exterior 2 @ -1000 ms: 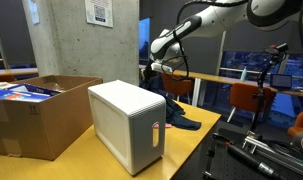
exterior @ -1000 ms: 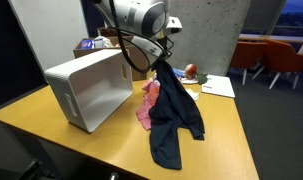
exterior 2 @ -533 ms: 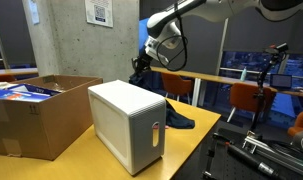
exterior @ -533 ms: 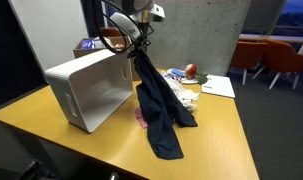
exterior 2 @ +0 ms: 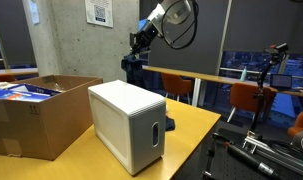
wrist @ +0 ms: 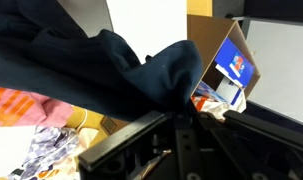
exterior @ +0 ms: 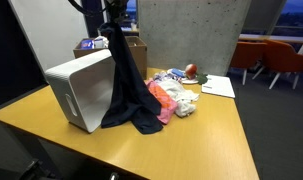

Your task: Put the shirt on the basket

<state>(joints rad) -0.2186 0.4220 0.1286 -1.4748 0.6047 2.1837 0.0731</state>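
The shirt's lower end is still trailing next to the basket, so the robot's gripper needs to raise the shirt higher before moving it over the basket's top.
The shirt is a long navy-blue garment hanging limp from my gripper, which is shut on its top end high above the table. It hangs by the far right end of the white basket, and its lower end trails on the table. In the exterior view from the other side, the shirt hangs below the gripper, behind the basket. In the wrist view the navy cloth fills the upper part, bunched at my fingers.
A pile of pink, orange and white cloths lies beside the shirt's tail. A brown cardboard box stands next to the basket. Papers and a red object lie at the table's far side. Chairs stand beyond.
My gripper has risen and moved over towards the basket with the shirt. The shirt has been drawn off the cloth pile and now hangs against the basket.
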